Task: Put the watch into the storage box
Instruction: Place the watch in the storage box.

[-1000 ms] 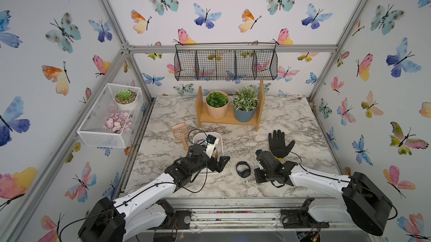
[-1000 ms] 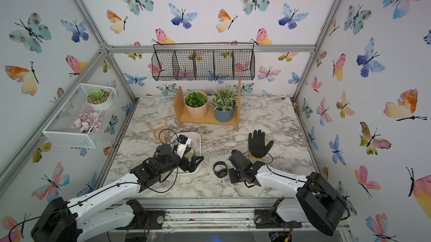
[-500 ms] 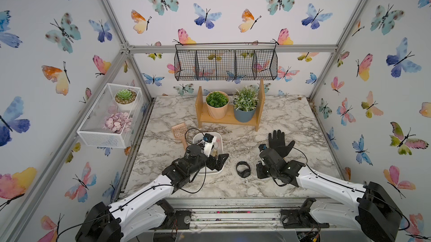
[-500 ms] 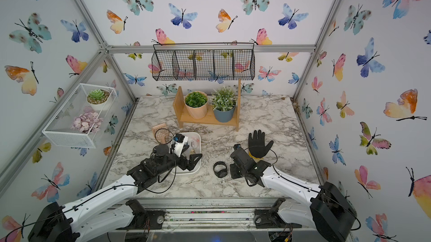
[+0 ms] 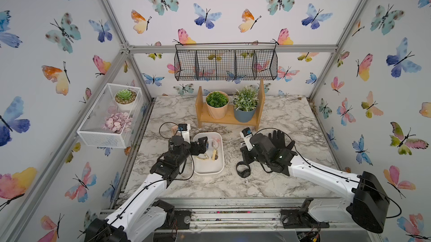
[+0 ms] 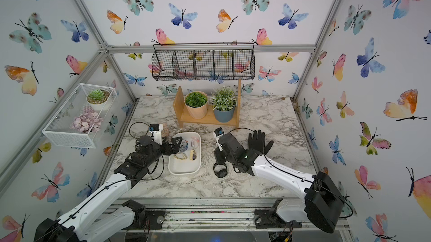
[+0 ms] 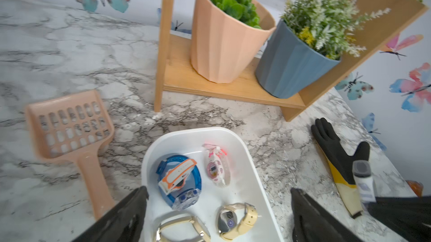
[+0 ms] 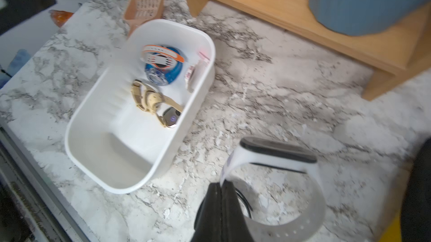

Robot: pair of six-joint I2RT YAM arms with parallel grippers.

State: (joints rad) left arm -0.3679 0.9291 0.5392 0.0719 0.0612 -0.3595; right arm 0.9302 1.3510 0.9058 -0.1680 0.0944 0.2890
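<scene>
The watch hangs by its pale strap (image 8: 230,164) and the storage box's near end (image 5: 209,166) is empty, so my right gripper keeps going over that end of the storage box and lets go there.
The watch (image 5: 242,172) (image 6: 220,170) is held up just right of the storage box. My right gripper (image 5: 245,162) (image 6: 218,162) holds it. In the right wrist view the watch (image 8: 277,152) shows a dark face and a pale strap, and the right gripper (image 8: 221,183) is shut on the strap's end. The storage box (image 5: 207,170) (image 6: 184,168) (image 7: 186,131) (image 8: 105,149) is a white tray holding several other watches. My left gripper (image 5: 200,144) (image 6: 176,144) (image 7: 219,190) hangs open over its far left part, holding nothing.
A black glove (image 5: 279,139) (image 7: 335,149) lies behind the right arm. A pink slotted scoop (image 7: 70,126) lies left of the box. A wooden shelf (image 5: 229,122) with two potted plants stands at the back. A black wire basket (image 5: 226,64) and a white mesh basket (image 5: 109,122) hang on the walls.
The right wrist has risen and tipped its gripper downward over a dark loop on the marble, which stays about where it was. The left gripper has drawn back toward the box's far left.
</scene>
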